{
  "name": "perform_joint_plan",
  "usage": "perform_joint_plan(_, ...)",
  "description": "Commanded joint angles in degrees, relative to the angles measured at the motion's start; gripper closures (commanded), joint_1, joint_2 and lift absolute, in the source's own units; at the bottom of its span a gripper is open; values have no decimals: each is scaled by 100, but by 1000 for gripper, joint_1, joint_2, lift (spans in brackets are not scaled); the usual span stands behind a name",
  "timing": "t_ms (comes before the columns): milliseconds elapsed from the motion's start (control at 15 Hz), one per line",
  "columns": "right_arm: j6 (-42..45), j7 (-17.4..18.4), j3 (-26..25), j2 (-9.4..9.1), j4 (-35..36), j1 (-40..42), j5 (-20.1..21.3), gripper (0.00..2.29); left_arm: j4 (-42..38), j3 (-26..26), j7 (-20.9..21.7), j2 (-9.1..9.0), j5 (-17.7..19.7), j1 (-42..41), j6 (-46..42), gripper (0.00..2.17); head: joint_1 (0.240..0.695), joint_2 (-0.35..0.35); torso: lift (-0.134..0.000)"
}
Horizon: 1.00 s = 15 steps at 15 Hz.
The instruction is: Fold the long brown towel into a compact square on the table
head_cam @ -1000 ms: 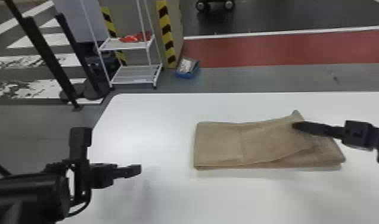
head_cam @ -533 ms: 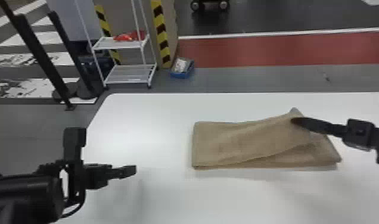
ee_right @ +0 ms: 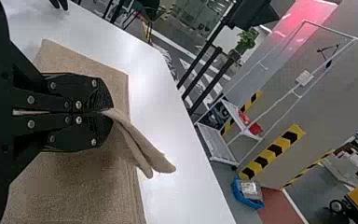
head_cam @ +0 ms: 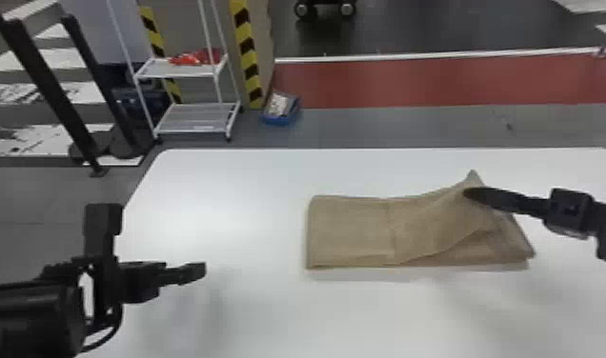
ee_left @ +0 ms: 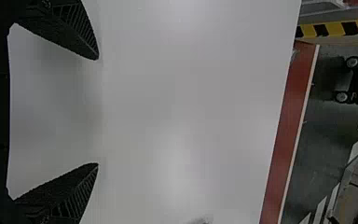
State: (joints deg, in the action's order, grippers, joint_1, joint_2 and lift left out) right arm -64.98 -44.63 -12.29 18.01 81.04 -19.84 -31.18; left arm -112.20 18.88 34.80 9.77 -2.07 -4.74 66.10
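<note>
The brown towel (head_cam: pixel 350 232) should flatten out in one piece when I pull its edge, because the slanting flap (head_cam: pixel 448 223) comes up loosely from a flat part of the towel.
The brown towel (head_cam: pixel 349 233) lies folded into a long flat strip on the white table, right of centre, its right part lifted into a slanting flap. At that raised part, my right gripper (head_cam: pixel 471 194) comes in from the right edge. In the right wrist view the right gripper (ee_right: pixel 108 112) is shut on a pinched bit of the towel (ee_right: pixel 74 179), with a doubled corner sticking out past the fingertips. My left gripper (head_cam: pixel 203 270) is over the table's left side, well apart from the towel. In the left wrist view the left gripper (ee_left: pixel 98 112) stands open above bare tabletop.
The white table (head_cam: pixel 249 314) has its far edge beyond the towel. On the floor behind stand a white rack (head_cam: pixel 192 119) holding a red item, a blue box (head_cam: pixel 281 110) and black posts (head_cam: pixel 54 90) at the left.
The head view has shifted slightly. At the right gripper, the towel's far corner pokes up a bit more. The left arm looks nearly still.
</note>
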Motion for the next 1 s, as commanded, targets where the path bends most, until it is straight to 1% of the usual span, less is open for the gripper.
perform_joint_plan(0, -178, -37, -283, 177, 131, 15, -160, 1649, 23, 45, -122, -19, 119, 0, -338, 66, 695, 125, -123)
perform_joint_plan(67, -108, -37, -178, 282, 26, 42, -20, 1652, 31, 72, -166, -37, 180, -44, -496, 66, 695, 124, -123)
perform_joint_plan(133, -3, -37, -151, 264, -168, 103, 103, 1649, 5, 98, -140, -72, 180, -115, -514, 66, 695, 116, -123)
perform_joint_plan(200, 208, -37, -204, 256, -361, 112, 68, 1649, 14, 80, -149, -72, 171, -123, -549, 66, 695, 106, -123)
perform_joint_plan(267, 314, -45, -142, 247, -493, 59, 103, 1649, 23, 45, -158, -72, 163, -123, -567, 66, 695, 90, -123)
perform_joint_plan(467, 437, -54, -37, 229, -528, -38, 121, 1649, 23, 45, -149, -81, 136, -123, -549, 66, 695, 78, -123)
perform_joint_plan(533, 367, -72, -81, 300, -502, -99, 59, 1652, 23, 54, -149, -81, 119, -123, -549, 66, 695, 78, -123)
perform_joint_plan(667, 138, -168, -283, 511, -335, -99, -116, 1649, 31, 72, -149, -72, 101, -123, -549, 66, 695, 80, -123)
perform_joint_plan(800, 296, -168, -204, 519, -449, 50, 86, 1649, 66, 80, -140, -81, 101, -123, -549, 66, 695, 71, -123)
perform_joint_plan(867, 525, -177, -134, 467, -581, 77, 165, 1652, 75, 54, -149, -81, 101, -132, -567, 66, 695, 60, -123)
perform_joint_plan(933, 630, -168, -37, 458, -713, 33, 209, 1652, 75, 10, -158, -81, 92, -132, -567, 66, 695, 57, -123)
